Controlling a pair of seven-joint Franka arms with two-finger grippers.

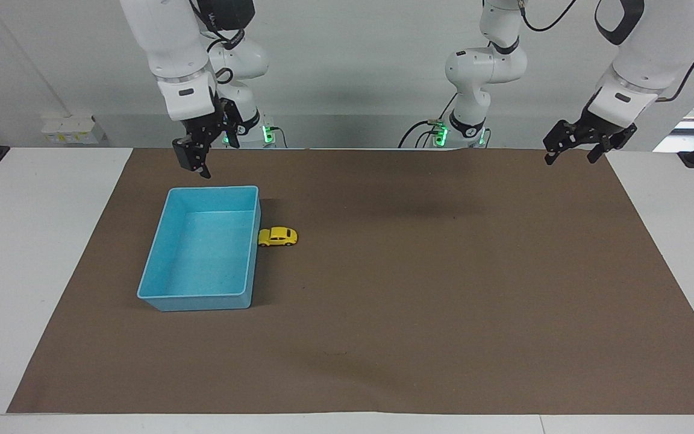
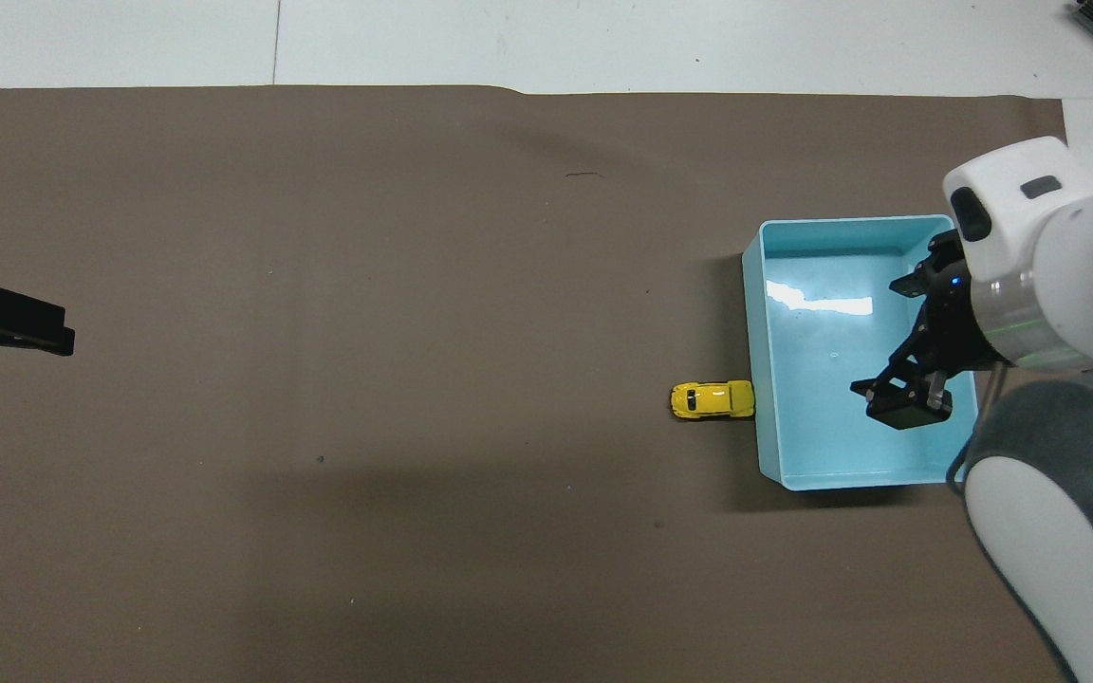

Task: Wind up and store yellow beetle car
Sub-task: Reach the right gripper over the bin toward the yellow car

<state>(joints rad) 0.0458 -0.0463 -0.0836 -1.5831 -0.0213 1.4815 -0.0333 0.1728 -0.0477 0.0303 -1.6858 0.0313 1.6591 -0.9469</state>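
Note:
Next, my right gripper pulls the yellow beetle car [image 2: 711,399] clear before lifting it in, because the car touches the blue bin's outside [image 2: 756,399], far from my left gripper.
The yellow beetle car [image 1: 277,236] stands on the brown mat, touching the outer wall of the blue bin [image 1: 196,299] on the side toward the left arm's end. It also shows in the overhead view [image 2: 712,400] beside the bin [image 2: 850,222]. The bin holds nothing. My right gripper [image 1: 199,163] is open and empty, up in the air over the bin's end that is nearer to the robots; the overhead view [image 2: 902,403] shows it over the bin's inside. My left gripper [image 1: 568,158] is open and empty, raised over the mat's corner at the left arm's end, apart from the car.
The brown mat [image 1: 419,289] covers most of the white table [image 1: 28,253]. A small dark mark [image 2: 584,175] lies on the mat farther from the robots than the car.

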